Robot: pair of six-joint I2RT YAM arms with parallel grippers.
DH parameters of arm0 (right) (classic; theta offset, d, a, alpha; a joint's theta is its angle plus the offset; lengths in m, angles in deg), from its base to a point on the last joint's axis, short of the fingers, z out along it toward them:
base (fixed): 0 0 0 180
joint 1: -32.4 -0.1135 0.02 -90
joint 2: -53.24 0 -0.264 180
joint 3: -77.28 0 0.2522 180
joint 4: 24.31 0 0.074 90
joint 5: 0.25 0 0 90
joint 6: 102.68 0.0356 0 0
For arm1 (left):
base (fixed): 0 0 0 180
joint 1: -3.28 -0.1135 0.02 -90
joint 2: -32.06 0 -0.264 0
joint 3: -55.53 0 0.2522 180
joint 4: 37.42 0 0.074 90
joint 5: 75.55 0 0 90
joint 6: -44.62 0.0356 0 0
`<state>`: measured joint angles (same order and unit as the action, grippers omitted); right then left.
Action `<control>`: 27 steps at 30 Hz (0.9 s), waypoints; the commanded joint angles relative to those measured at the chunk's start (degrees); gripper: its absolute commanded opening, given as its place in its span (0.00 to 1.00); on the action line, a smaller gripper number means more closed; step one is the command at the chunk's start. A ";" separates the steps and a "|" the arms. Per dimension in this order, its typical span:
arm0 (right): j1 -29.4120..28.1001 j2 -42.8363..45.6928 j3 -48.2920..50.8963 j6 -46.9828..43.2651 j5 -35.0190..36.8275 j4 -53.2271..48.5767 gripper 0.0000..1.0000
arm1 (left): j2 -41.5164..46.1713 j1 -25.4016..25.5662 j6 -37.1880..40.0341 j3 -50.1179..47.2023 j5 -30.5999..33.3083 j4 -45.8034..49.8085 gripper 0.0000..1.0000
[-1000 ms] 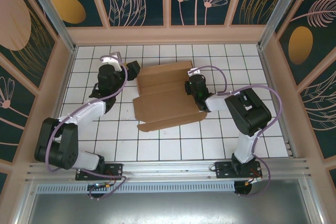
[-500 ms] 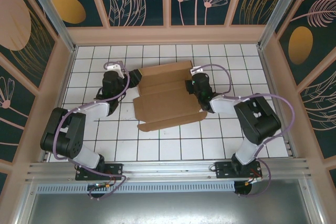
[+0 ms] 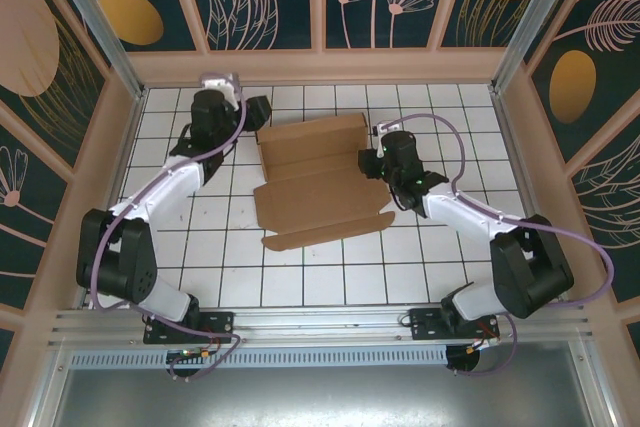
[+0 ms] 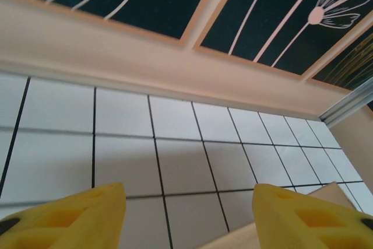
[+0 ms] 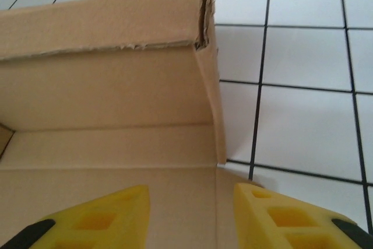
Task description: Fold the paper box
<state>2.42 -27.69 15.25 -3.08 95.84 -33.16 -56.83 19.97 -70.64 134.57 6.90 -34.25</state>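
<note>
Next, I turn the paper box (image 3: 318,193) so its raised far panel (image 3: 315,134), which faces the wooden rim, away from both arms, ends up next to my left gripper.
The paper box (image 3: 320,187) is a brown cardboard sheet lying in the middle of the white tiles, its far panel raised as a low wall (image 5: 105,21). My left gripper (image 3: 260,112) hovers at the box's far left corner. Its yellow fingers (image 4: 70,217) are open over bare tile, and a cardboard corner (image 4: 337,193) pokes in beside the right finger. My right gripper (image 3: 364,161) is at the box's right edge, open. Its fingers (image 5: 291,220) are spread over the flat panel (image 5: 116,161) where a side flap (image 5: 214,103) stands up, and nothing is clamped.
A wooden rim with dark patterned panels (image 3: 320,67) walls the far side, close ahead of the left gripper (image 4: 116,56). Side walls and aluminium posts (image 3: 520,47) close in left and right. Bare tiles (image 3: 330,277) lie between the box and the arm bases.
The left arm has reached farther, taking its gripper from the box's left edge up to the far left corner. The right arm has stretched out, its gripper staying at the box's right edge.
</note>
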 commanded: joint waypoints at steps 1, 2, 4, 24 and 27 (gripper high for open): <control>0.18 2.79 -3.93 1.73 -1.77 -7.50 0.44 | -4.15 4.56 14.09 7.07 -0.21 13.41 0.63; 0.25 3.56 -3.69 2.25 -0.82 -7.66 0.45 | -5.33 6.68 18.14 9.52 0.28 15.97 0.66; 0.49 5.98 -2.15 3.21 0.69 -7.14 0.48 | -8.02 12.17 25.88 14.04 8.00 20.76 0.70; 1.59 18.20 6.35 3.84 0.88 -6.07 0.56 | -33.72 19.11 34.00 40.08 36.64 31.44 0.67; 1.57 18.59 6.27 4.18 0.75 -6.35 0.56 | -36.64 14.44 29.08 44.63 31.27 34.60 0.59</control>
<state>3.60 -10.73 20.93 -0.06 97.13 -40.05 -91.45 39.14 -36.08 175.02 40.12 -3.83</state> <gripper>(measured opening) 0.561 0.599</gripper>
